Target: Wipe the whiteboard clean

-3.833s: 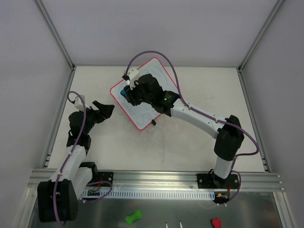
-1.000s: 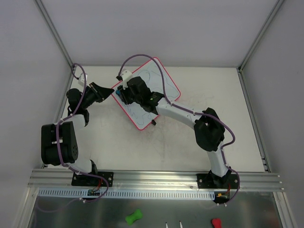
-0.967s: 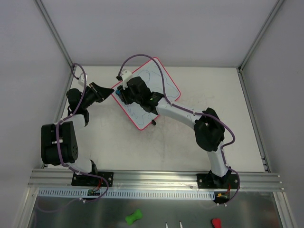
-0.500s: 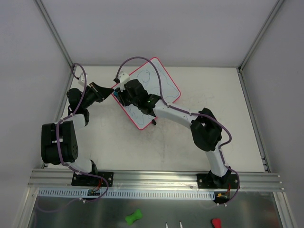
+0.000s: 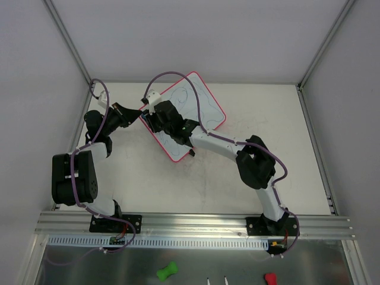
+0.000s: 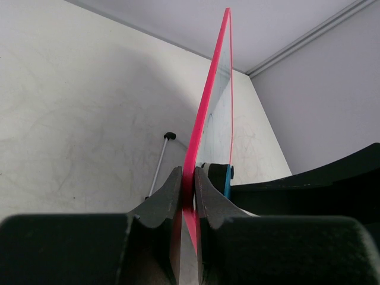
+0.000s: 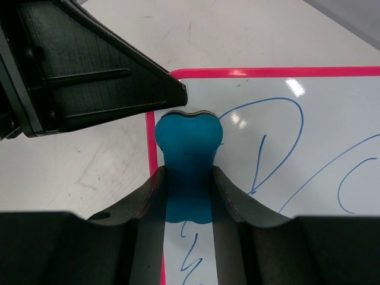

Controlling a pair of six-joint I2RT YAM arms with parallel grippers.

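The eraser's head (image 7: 188,126) is right up against the left gripper's finger while a blue loop (image 7: 295,133) is still inside the whiteboard's frame, so the robot's right gripper should turn back and wipe that loop away.
The whiteboard (image 5: 200,100) lies tilted on the table at the back, white with a pink-red frame and blue scribbles (image 7: 279,142). My left gripper (image 5: 138,114) is shut on the board's left corner. In the left wrist view the pink edge (image 6: 209,95) runs up from between the gripper's (image 6: 188,176) jaws. My right gripper (image 5: 154,120) reaches over the same corner, shut on a blue bone-shaped eraser (image 7: 189,139). The eraser's head rests on the white surface just inside the frame, close to the left gripper's finger (image 7: 101,71). From the left wrist only a blue sliver of the eraser (image 6: 227,178) shows.
A small black clip (image 5: 192,153) sticks out from the board's near edge. A thin white rod with a black tip (image 6: 160,160), part of the board's stand, is under the board. Beyond the front rail (image 5: 190,222) lie a green piece (image 5: 167,271) and a red piece (image 5: 270,278).
The left gripper has closed onto the board's corner. The right gripper with the eraser has slid a little toward that corner. The board has barely moved.
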